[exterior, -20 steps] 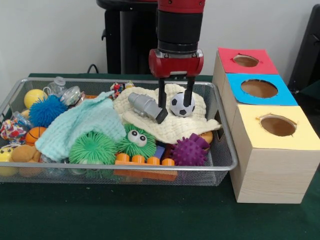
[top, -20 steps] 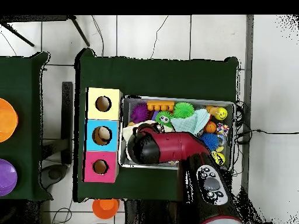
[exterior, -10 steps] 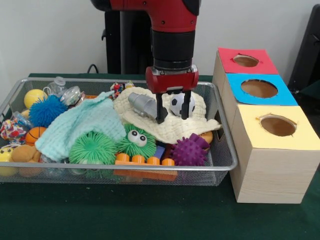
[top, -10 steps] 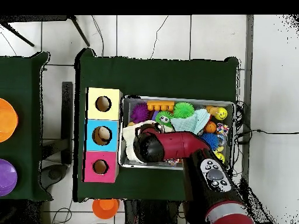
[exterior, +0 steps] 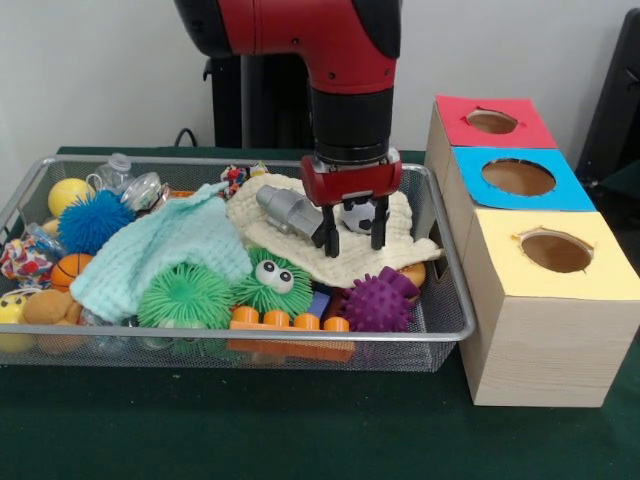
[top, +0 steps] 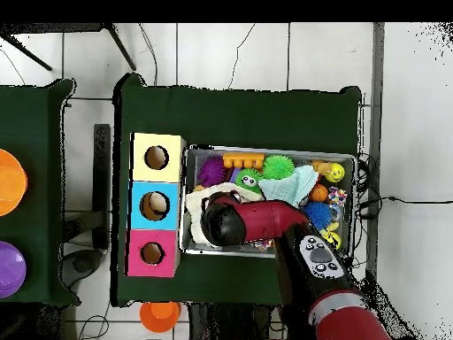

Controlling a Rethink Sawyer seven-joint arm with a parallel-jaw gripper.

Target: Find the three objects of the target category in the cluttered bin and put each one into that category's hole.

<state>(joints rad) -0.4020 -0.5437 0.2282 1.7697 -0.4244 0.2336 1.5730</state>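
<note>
My gripper is to pull the cream cloth aside, and I should expect more toys hidden beneath it, because an orange-brown edge peeks from under the cloth.
The wire mesh bin is full of toys; it also shows in the overhead view. My gripper is open, low over a cream cloth, its fingers in front of a small soccer ball. A tan-brown plush lies in the bin's front left corner beside a yellow toy. I cannot make out the tiger figure. The red-topped hole is farthest back in the wooden box; overhead, the arm hides the gripper.
A grey toy lies left of the gripper. A mint cloth, green spiky ball, green googly-eyed ball, purple spiky ball and blue fuzzy ball fill the bin. Blue hole adjoins the red, and yellow hole the blue.
The gripper has come down and shifted slightly right, and its fingers are now over the cloth in front of the soccer ball. The arm's upper part has come down over the bin. The toys have not moved.
</note>
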